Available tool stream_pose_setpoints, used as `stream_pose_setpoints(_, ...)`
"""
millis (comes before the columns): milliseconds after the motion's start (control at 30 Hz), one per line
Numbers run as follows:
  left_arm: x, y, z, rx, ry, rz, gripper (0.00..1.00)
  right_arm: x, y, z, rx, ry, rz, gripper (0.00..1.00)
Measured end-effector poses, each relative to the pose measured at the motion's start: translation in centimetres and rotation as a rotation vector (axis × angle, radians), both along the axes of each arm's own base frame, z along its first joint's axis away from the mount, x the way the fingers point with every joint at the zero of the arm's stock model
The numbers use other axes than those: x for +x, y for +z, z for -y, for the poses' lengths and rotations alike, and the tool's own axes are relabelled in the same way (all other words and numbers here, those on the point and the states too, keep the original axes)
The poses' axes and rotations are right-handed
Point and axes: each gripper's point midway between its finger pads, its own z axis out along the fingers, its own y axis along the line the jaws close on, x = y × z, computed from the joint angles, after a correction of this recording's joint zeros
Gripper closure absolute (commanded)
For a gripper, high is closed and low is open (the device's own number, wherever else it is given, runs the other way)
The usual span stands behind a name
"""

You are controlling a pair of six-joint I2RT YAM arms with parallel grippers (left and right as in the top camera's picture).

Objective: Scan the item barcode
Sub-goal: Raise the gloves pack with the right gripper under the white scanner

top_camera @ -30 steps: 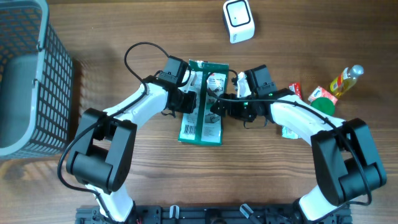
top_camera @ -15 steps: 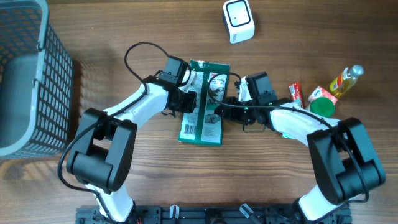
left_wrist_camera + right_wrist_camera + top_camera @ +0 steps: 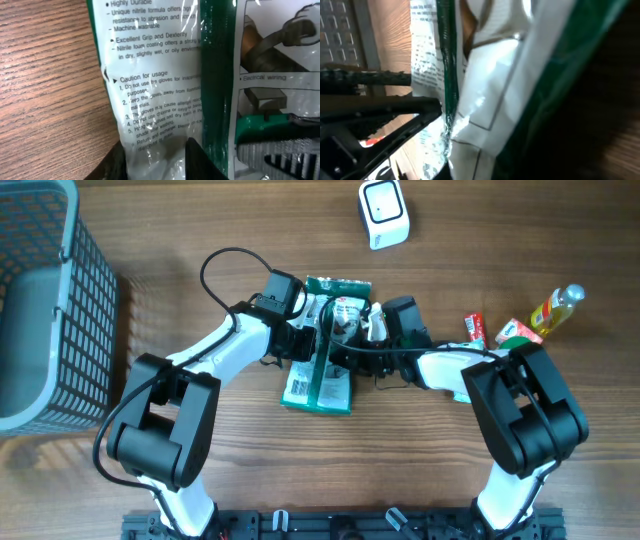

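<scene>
Next, my left gripper opens and moves away before my right gripper takes the package to the scanner (image 3: 384, 214), because both grippers are closed on the glove package's edges (image 3: 306, 352).
The item is a flat green and white glove package (image 3: 322, 372) lying mid-table, with a barcode (image 3: 301, 390) printed near its lower left corner. My left gripper (image 3: 300, 340) is shut on the package's left edge; in the left wrist view both dark fingers pinch the clear plastic (image 3: 155, 155) below the printed text (image 3: 150, 85). My right gripper (image 3: 347, 348) is shut on the package's right side, which stands lifted and folded up. The package (image 3: 490, 95) fills the right wrist view, pressed against the gripper (image 3: 520, 150). A white scanner (image 3: 384, 213) rests at the table's far edge.
A grey mesh basket (image 3: 40, 300) stands at the far left. To the right lie a yellow bottle (image 3: 556, 308), a small red packet (image 3: 474, 330) and a green-lidded item (image 3: 517, 343). The left arm's dark links (image 3: 370, 105) show in the right wrist view.
My right gripper slid left onto the package and closed on it. The package's right half rose and folded up, and its lower end shifted slightly left. The left gripper kept its hold.
</scene>
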Motion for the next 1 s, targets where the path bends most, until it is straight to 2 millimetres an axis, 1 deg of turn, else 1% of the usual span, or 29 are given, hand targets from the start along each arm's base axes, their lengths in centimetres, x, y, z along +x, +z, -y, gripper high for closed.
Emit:
stream_pose_setpoints(33, 0.0, 0.0, 0.1, -0.005, -0.001, -0.002, 0.70, 0.0, 0.0, 0.0, -0.001, 0.002, 0.003, 0.93)
stream_pose_setpoints(67, 0.0, 0.0, 0.1, -0.006, -0.002, -0.002, 0.69, 0.0, 0.0, 0.0, -0.001, 0.004, 0.006, 0.94)
stream_pose_setpoints(100, -0.1, 0.0, 0.2, -0.009, -0.003, -0.004, 0.66, 0.0, 0.0, 0.0, -0.006, 0.013, 0.019, 0.95)
stream_pose_setpoints(200, 0.1, 0.3, 0.0, -0.017, 0.003, -0.004, 0.64, 0.0, -0.1, 0.0, -0.011, 0.028, 0.037, 0.96)
stream_pose_setpoints(267, 0.7, 0.8, -1.4, -0.015, 0.042, 0.003, 0.58, 0.0, -0.1, 0.1, -0.013, 0.031, 0.040, 0.96)
stream_pose_setpoints(300, 1.4, 1.6, -2.4, -0.021, 0.072, 0.023, 0.55, 0.0, -0.1, 0.0, -0.013, 0.033, 0.043, 0.96)
stream_pose_setpoints(367, 3.3, 4.5, -5.3, -0.027, 0.154, 0.105, 0.52, 0.0, -0.1, 0.0, -0.014, 0.036, 0.047, 0.96)
stream_pose_setpoints(400, 4.1, 5.7, -7.2, -0.014, 0.205, 0.138, 0.47, 0.0, -0.1, 0.0, -0.014, 0.037, 0.048, 0.96)
stream_pose_setpoints(467, 5.0, 6.1, -10.3, 0.023, 0.280, 0.159, 0.28, 0.0, -0.1, 0.0, -0.015, 0.039, 0.051, 0.96)
stream_pose_setpoints(500, 5.2, 6.0, -12.0, 0.046, 0.319, 0.158, 0.00, 0.0, -0.1, 0.0, -0.015, 0.040, 0.051, 0.96)
stream_pose_setpoints(533, 5.4, 6.0, -13.3, 0.059, 0.354, 0.160, 0.00, 0.0, -0.1, 0.0, -0.015, 0.040, 0.051, 0.96)
stream_pose_setpoints(600, 5.5, 5.9, -14.9, 0.074, 0.388, 0.161, 0.00, 0.0, -0.1, 0.0, -0.015, 0.041, 0.053, 0.95)
stream_pose_setpoints(633, 5.6, 5.9, -15.5, 0.079, 0.403, 0.160, 0.00, 0.0, -0.1, 0.0, -0.016, 0.044, 0.057, 0.96)
stream_pose_setpoints(700, 5.6, 5.9, -15.9, 0.083, 0.413, 0.159, 0.00, 0.0, -0.1, 0.0, -0.017, 0.047, 0.060, 0.96)
stream_pose_setpoints(833, 5.6, 5.9, -15.9, 0.083, 0.413, 0.159, 0.00, -0.3, -0.1, 0.2, -0.036, 0.074, 0.062, 0.96)
stream_pose_setpoints(900, 5.5, 5.9, -15.9, 0.083, 0.413, 0.158, 0.00, -1.4, 0.3, 1.0, -0.103, 0.121, 0.027, 0.96)
stream_pose_setpoints(933, 5.5, 5.9, -15.9, 0.083, 0.413, 0.158, 0.00, -1.7, 1.4, 1.2, -0.132, 0.158, 0.034, 0.96)
stream_pose_setpoints(967, 5.5, 5.9, -15.9, 0.084, 0.413, 0.159, 0.00, -1.5, 3.1, 1.4, -0.162, 0.198, 0.067, 0.96)
stream_pose_setpoints(1000, 5.5, 5.9, -15.9, 0.084, 0.413, 0.159, 0.00, -0.8, 6.1, 1.5, -0.198, 0.247, 0.153, 0.96)
